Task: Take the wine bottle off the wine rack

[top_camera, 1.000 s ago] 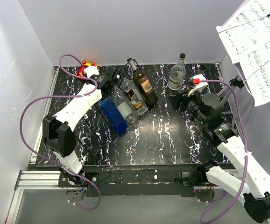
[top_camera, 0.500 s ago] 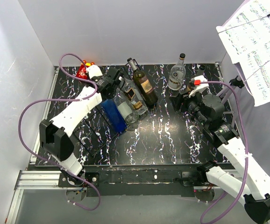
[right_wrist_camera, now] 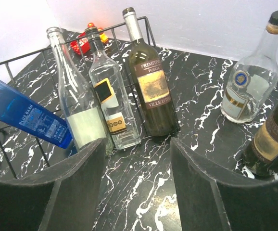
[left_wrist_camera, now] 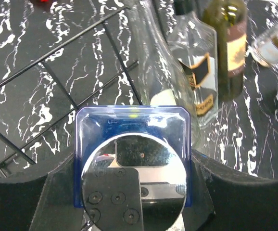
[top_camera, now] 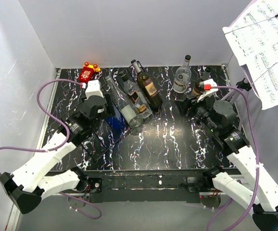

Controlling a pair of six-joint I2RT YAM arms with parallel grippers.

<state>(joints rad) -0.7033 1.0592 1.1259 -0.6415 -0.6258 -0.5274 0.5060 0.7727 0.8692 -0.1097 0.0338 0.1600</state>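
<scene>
The robot's left gripper is gripping the blue bottle's top with the bottle's base low (top_camera: pixel 118 128), so the robot should go on carrying the bottle to the open table (top_camera: pixel 152 145) until the bottle's base stands flat.
The wine rack (top_camera: pixel 98 143) is a thin black wire lattice at the left; its wires also show in the left wrist view (left_wrist_camera: pixel 57 53) and the right wrist view (right_wrist_camera: pixel 14 61). My left gripper (top_camera: pixel 110 114) is shut on a blue bottle (top_camera: pixel 115 121), held tilted over the rack. Its square blue end with a round silver face (left_wrist_camera: pixel 129 120) fills the space between the jaws. In the right wrist view the blue bottle (right_wrist_camera: pixel 28 118) slopes down to the right. My right gripper (top_camera: pixel 189 103) is open and empty over the bare table (right_wrist_camera: pixel 139 183).
A tall clear bottle (top_camera: pixel 121 103), a square clear bottle (top_camera: pixel 136 98) and a dark green wine bottle (top_camera: pixel 147 89) lie side by side against the rack. A round clear bottle (top_camera: pixel 182 77) and a dark bottle (top_camera: pixel 199 86) stand by my right gripper. A red toy (top_camera: pixel 87 72) sits at the back left.
My left arm has swung back toward the near edge, and the blue bottle has come with it, away from the far part of the rack. The right arm has barely moved.
</scene>
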